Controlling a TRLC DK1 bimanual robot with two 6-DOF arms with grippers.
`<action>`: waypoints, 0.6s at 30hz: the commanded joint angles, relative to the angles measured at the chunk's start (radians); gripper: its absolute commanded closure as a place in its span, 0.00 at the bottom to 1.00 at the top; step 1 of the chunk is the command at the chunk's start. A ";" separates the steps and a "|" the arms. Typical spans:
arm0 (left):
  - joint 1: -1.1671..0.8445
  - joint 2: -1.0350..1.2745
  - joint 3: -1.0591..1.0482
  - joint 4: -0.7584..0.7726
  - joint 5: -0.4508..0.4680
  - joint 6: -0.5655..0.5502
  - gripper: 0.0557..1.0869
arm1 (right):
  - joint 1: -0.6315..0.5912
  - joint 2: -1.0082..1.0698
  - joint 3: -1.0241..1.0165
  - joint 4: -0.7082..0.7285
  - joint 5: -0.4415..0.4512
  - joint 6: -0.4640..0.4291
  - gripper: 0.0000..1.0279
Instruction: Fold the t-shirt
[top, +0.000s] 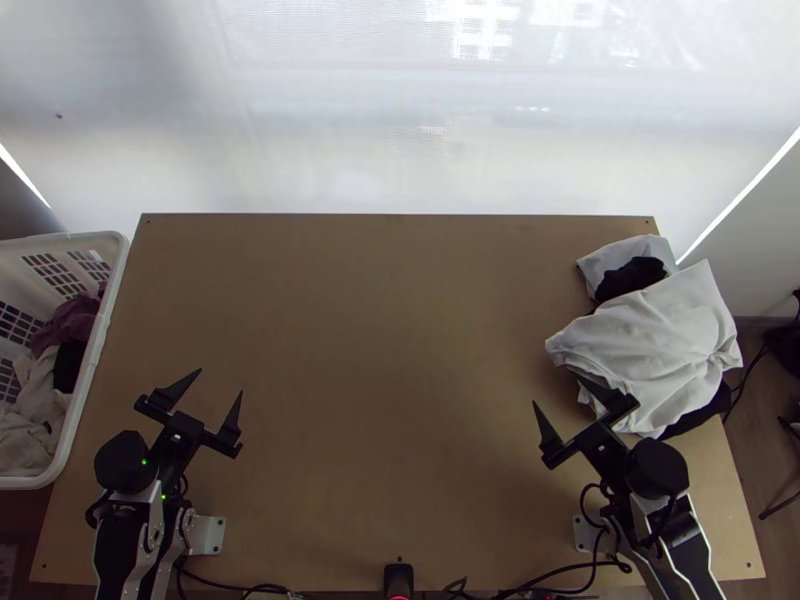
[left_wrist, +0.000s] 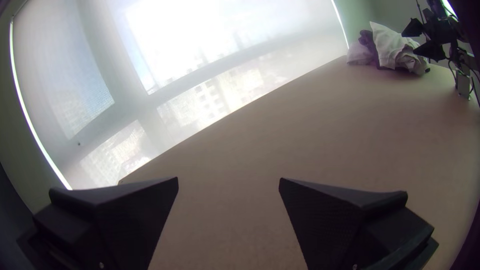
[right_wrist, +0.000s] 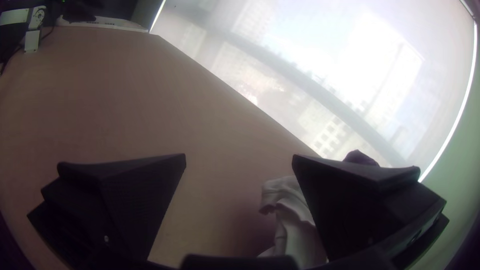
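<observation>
The white cloth (top: 24, 440) will trail out long and twisted when I pull it over, because it lies in crumpled folds inside the laundry basket (top: 40, 390).
White cloth (top: 650, 335) lies bunched in a heap with black pieces at the table's right side; which piece is the t-shirt I cannot tell. My right gripper (top: 559, 391) stands open at the heap's near left edge, one finger over the white cloth. In the right wrist view the gripper (right_wrist: 239, 157) has part of the white cloth (right_wrist: 292, 215) below and behind one finger. My left gripper (top: 221, 381) is open over bare wood at the table's left, far from the heap. In the left wrist view, nothing is between the fingers of the gripper (left_wrist: 229, 180); the heap (left_wrist: 395, 50) lies far off.
A white laundry basket (top: 122, 262) with clothes in it stands against the table's left edge. Bare wood of the table (top: 390, 370) stretches between the arms. Cables and a small black device (top: 398, 578) are at the near edge. A pale blind hangs beyond the far edge.
</observation>
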 joint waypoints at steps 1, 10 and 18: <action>0.000 0.000 0.000 0.001 0.000 -0.001 0.05 | 0.000 0.001 0.000 0.000 0.001 0.000 0.04; 0.000 0.000 0.000 0.001 0.000 -0.001 0.05 | 0.323 -0.001 0.002 -0.061 -0.235 -0.006 0.04; 0.000 0.000 0.000 0.001 0.000 -0.001 0.05 | 0.328 -0.001 0.002 -0.061 -0.235 -0.006 0.04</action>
